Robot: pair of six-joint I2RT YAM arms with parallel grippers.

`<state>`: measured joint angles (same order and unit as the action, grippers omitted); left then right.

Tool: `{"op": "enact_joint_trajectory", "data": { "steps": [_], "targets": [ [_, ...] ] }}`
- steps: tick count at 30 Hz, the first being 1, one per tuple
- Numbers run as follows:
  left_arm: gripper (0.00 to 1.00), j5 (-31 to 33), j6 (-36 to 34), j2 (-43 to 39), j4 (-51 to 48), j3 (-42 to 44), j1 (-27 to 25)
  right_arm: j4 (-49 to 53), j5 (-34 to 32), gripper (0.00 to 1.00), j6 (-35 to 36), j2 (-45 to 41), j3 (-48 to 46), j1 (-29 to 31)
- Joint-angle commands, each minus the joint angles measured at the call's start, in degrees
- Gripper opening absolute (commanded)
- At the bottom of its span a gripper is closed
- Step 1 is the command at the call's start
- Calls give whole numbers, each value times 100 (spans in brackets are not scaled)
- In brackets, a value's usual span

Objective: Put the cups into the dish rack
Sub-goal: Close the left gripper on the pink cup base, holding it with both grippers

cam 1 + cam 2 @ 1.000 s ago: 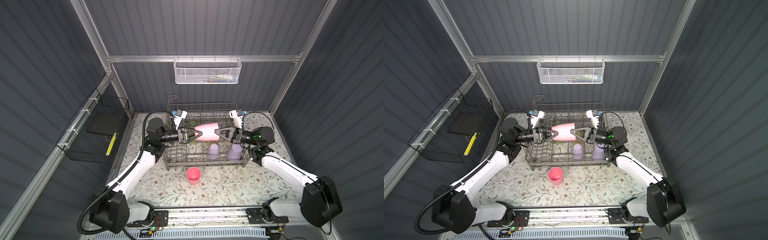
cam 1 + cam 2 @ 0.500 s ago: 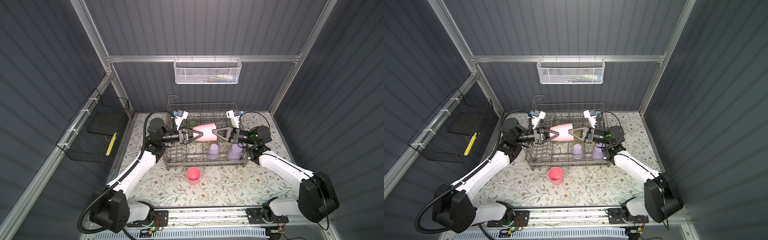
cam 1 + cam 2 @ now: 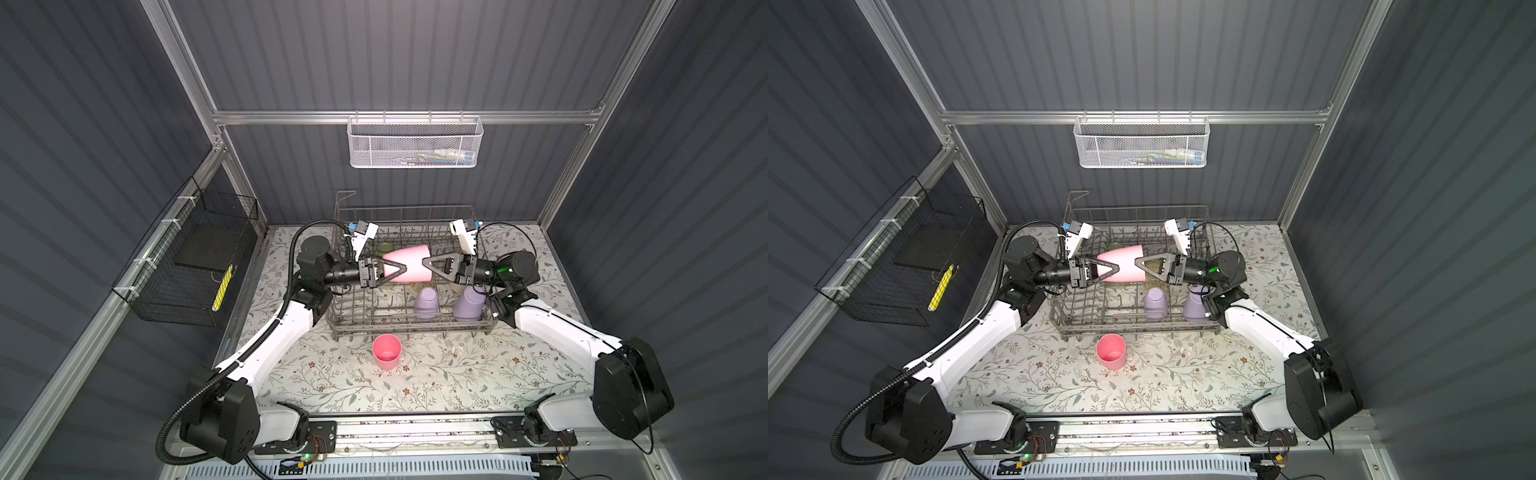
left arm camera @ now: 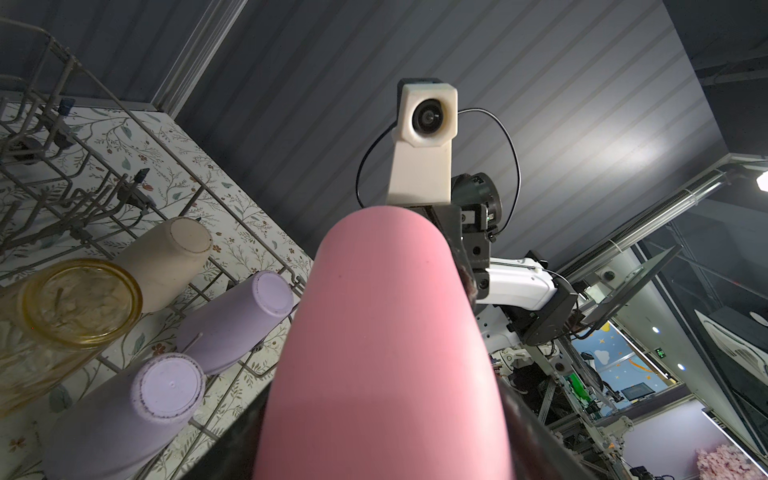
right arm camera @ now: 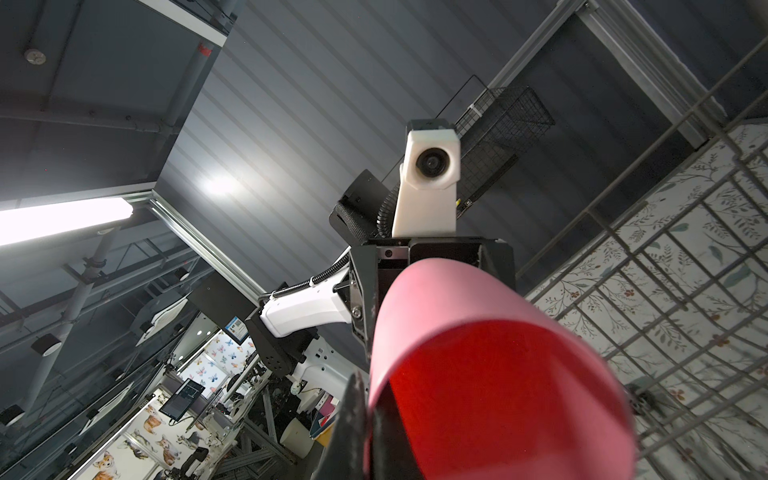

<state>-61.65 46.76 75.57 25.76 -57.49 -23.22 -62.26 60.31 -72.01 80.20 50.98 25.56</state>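
The pink cup is held by its rim (image 3: 429, 253) in my right gripper, so my left gripper should grab the cup's base (image 3: 391, 256) and put the cup in the rack with its opening facing down.
A pink cup (image 3: 405, 264) (image 3: 1121, 266) hangs on its side above the dish rack (image 3: 365, 328) (image 3: 1100, 330). My right gripper (image 3: 428, 266) (image 5: 368, 432) is shut on its rim, one finger inside the mouth and one outside. My left gripper (image 3: 395, 270) (image 4: 382, 457) straddles the cup's base end; contact does not show. Two lilac cups (image 3: 426, 303) (image 3: 467, 303) stand upside down in the rack. A beige cup (image 4: 166, 262) and a clear yellow cup (image 4: 75, 303) also sit there. A second pink cup (image 3: 386, 352) stands upright on the mat in front of the rack.
A white mesh basket (image 3: 415, 143) hangs on the back wall. A black wire basket (image 3: 187, 266) hangs on the left wall. The rack's low wire sides (image 5: 665, 270) lie below both wrists. A floral mat (image 3: 457, 374) covers the table.
The left jaws have narrowed around the pink cup's base end. The right gripper has carried the cup a little to the left, toward the left gripper.
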Motion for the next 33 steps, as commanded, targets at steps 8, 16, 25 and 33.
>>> {"op": "enact_joint_trajectory", "data": {
  "steps": [8, 16, 25, 33],
  "targets": [
    [63, 38, 47, -130, 237, 46, -33, -556, 68, 1, -218, 199, 160, 28],
    [59, 109, -165, -201, -28, 12, -33, -704, 77, 10, -339, 240, 171, 2],
    [58, 195, -185, -130, -105, -152, -24, -468, 92, 28, -104, -42, -26, -69],
    [57, 300, -191, -238, -198, -199, 9, -403, 118, 41, -65, -255, -216, -253]
  ]
}}
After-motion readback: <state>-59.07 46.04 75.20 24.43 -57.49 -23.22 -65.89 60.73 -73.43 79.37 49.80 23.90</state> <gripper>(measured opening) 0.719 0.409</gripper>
